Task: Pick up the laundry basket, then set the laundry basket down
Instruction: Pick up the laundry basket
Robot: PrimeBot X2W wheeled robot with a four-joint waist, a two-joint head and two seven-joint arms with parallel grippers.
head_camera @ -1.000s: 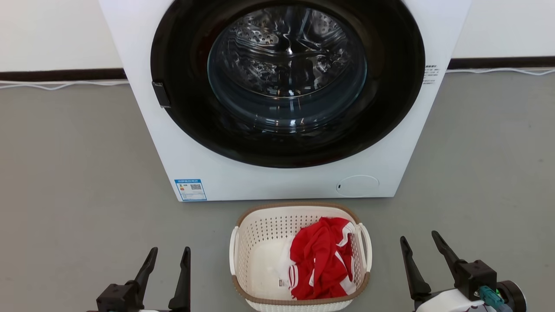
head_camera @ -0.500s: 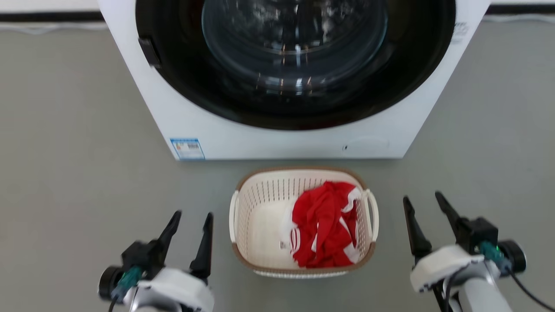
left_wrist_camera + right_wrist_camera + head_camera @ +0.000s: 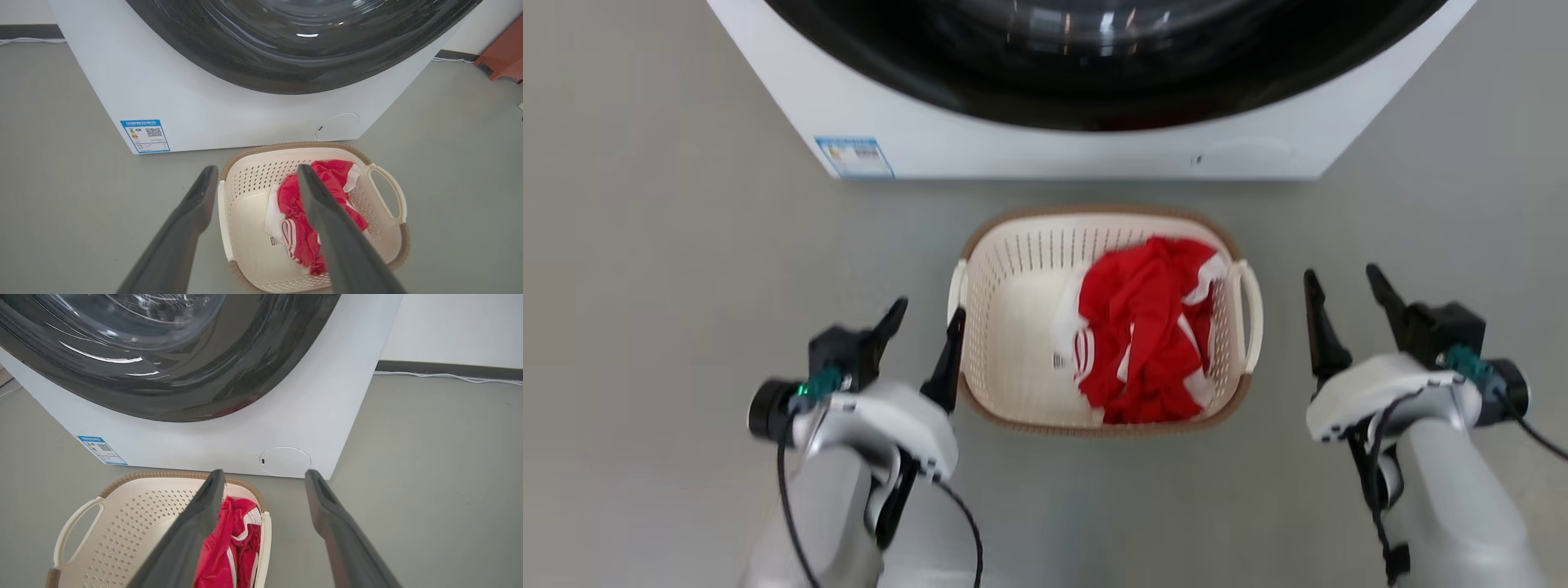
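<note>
The red-and-white garment [image 3: 1147,333] is bunched up against the laundry basket's perforated side [image 3: 1220,328]. It will stay in place and come along when I lift the laundry basket.
The laundry basket [image 3: 1013,343] sits on the grey floor just in front of the washer, cream-white and perforated with a brown rim, and a red-and-white garment [image 3: 1143,327] lies in its right half. My left gripper [image 3: 929,310] is open beside the basket's left handle, its inner finger close against that handle. My right gripper [image 3: 1341,273] is open a short way right of the right handle, apart from it. The left wrist view has the basket [image 3: 286,145] beyond my left gripper [image 3: 256,168]. In the right wrist view my right gripper [image 3: 264,473] frames the basket's [image 3: 135,522] right edge.
The white front-loading washer [image 3: 1054,147] with its dark round door stands right behind the basket. An orange-red object [image 3: 506,53] sits by the wall to the right. A white cable [image 3: 449,377] runs along the skirting. Grey floor lies on both sides.
The head camera has tilted down, so the whole picture shifted upward. Both arms have come forward alongside the basket, and the left gripper has closed in on the left handle.
</note>
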